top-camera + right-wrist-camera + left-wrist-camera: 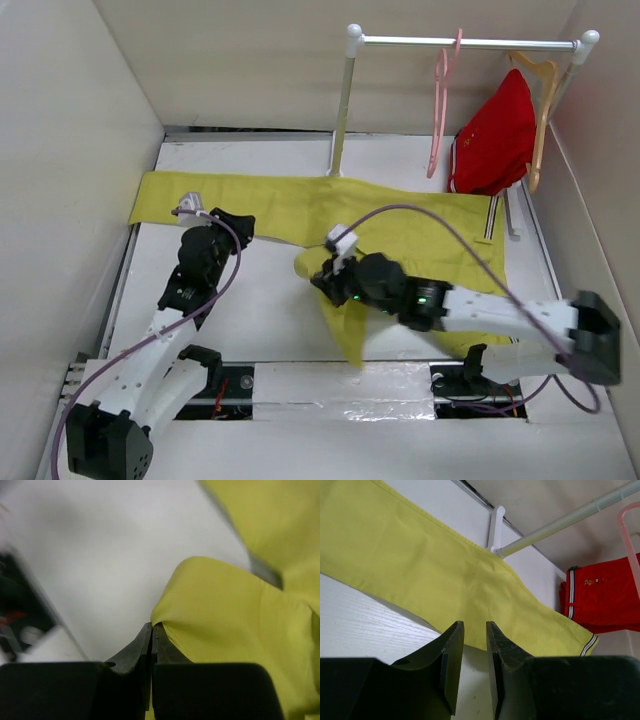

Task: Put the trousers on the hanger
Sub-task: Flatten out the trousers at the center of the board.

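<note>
The near trouser leg (346, 330) hangs folded from my right gripper in the middle of the table, so my left gripper should take it and pull it straight alongside the far leg.
The mustard-yellow trousers (300, 205) lie spread across the table, one leg reaching far left, the striped waistband (491, 220) at the right. My right gripper (318, 280) is shut on a fold of the trousers (235, 630) and holds it lifted at mid-table, fabric hanging below. My left gripper (243, 228) is open and empty, its fingertips just short of the near edge of the trouser leg (420, 565). The pink hanger (440, 110) hangs from the rail (465, 42) at the back, apart from both grippers; its edge shows in the left wrist view (629, 540).
A red garment (495, 140) hangs on a tan wooden hanger (545, 90) at the rail's right end, also in the left wrist view (605, 597). The rail post (341, 105) stands behind the trousers. Box walls enclose the table on the left, back and right.
</note>
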Controlling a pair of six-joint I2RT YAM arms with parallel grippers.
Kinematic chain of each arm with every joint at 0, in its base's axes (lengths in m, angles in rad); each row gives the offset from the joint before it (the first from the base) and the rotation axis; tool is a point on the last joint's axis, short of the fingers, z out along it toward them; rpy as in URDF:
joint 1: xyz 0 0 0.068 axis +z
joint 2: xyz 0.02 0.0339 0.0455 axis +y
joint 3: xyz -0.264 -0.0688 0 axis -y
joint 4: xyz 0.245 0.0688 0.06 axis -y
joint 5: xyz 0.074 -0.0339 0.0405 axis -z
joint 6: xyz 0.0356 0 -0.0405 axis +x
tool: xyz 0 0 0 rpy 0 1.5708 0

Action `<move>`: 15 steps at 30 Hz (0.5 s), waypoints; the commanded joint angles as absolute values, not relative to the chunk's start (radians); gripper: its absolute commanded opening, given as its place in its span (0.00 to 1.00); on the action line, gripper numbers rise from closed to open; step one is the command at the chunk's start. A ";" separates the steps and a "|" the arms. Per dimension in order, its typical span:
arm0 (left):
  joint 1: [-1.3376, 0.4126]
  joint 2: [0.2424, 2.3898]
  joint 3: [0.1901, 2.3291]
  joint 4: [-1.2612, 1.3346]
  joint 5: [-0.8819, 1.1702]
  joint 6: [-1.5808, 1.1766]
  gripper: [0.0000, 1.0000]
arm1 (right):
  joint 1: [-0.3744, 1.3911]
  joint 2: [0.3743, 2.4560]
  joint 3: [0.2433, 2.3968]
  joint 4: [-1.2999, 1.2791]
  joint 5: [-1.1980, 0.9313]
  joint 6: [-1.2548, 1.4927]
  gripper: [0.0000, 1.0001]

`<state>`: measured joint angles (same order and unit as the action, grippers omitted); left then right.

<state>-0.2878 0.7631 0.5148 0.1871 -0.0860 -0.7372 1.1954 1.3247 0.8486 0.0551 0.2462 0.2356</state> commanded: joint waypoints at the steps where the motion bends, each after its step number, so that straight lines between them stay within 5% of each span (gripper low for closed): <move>1: -0.285 0.798 0.555 0.235 -0.064 -0.721 0.22 | 1.168 1.029 0.874 0.221 0.126 0.229 0.00; 7: -0.285 0.842 0.558 0.281 -0.023 -0.730 0.25 | 0.988 0.830 0.720 0.141 0.120 0.300 0.00; 14: -0.285 0.902 0.598 0.265 -0.005 -0.695 0.29 | 0.815 0.911 0.371 0.221 0.058 0.402 0.03; 15: -0.297 0.911 0.607 0.255 -0.005 -0.687 0.30 | 0.804 0.942 0.350 0.230 0.043 0.400 0.11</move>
